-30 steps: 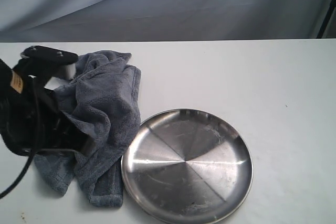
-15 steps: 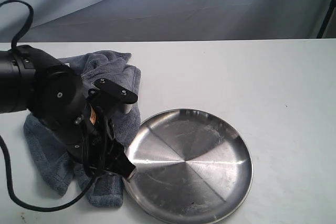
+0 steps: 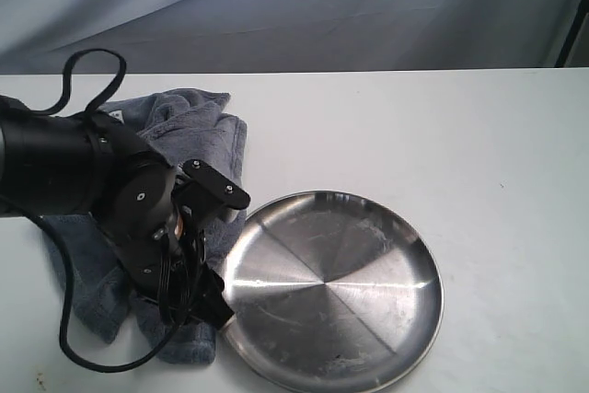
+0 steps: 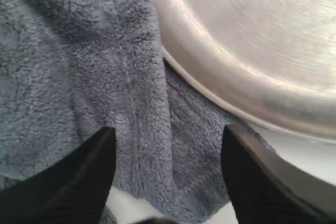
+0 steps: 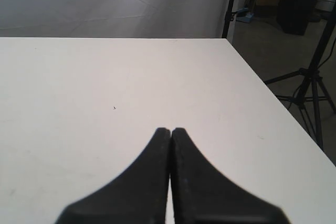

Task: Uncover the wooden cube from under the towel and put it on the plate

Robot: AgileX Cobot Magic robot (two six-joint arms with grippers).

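Note:
The limp towel (image 3: 189, 345) hangs over a raised hump (image 3: 206, 143) behind my left gripper. The towel will fold back and uncover the wooden cube when I pull.
The dark blue-grey towel (image 3: 193, 126) lies bunched on the white table, left of the steel plate (image 3: 350, 273), and its lower edge touches the plate's rim. My left gripper (image 3: 210, 306) hangs over the towel's near corner beside that rim. In the left wrist view the left gripper (image 4: 168, 135) is open, with its black fingers (image 4: 84, 182) either side of a fold of towel (image 4: 79, 51) and nothing gripped; the plate (image 4: 252, 35) lies just beyond. The wooden cube is hidden. My right gripper (image 5: 170, 129) is shut and empty over bare table.
A black cable (image 3: 87, 71) loops up from the left arm. In the right wrist view the table's edge (image 5: 262, 93) runs close by, with a tripod (image 5: 310, 87) on the floor beyond it. A grey backdrop (image 3: 294, 6) hangs behind the table.
The left arm has swung from the table's left edge across the towel toward the plate. Its jaws have opened.

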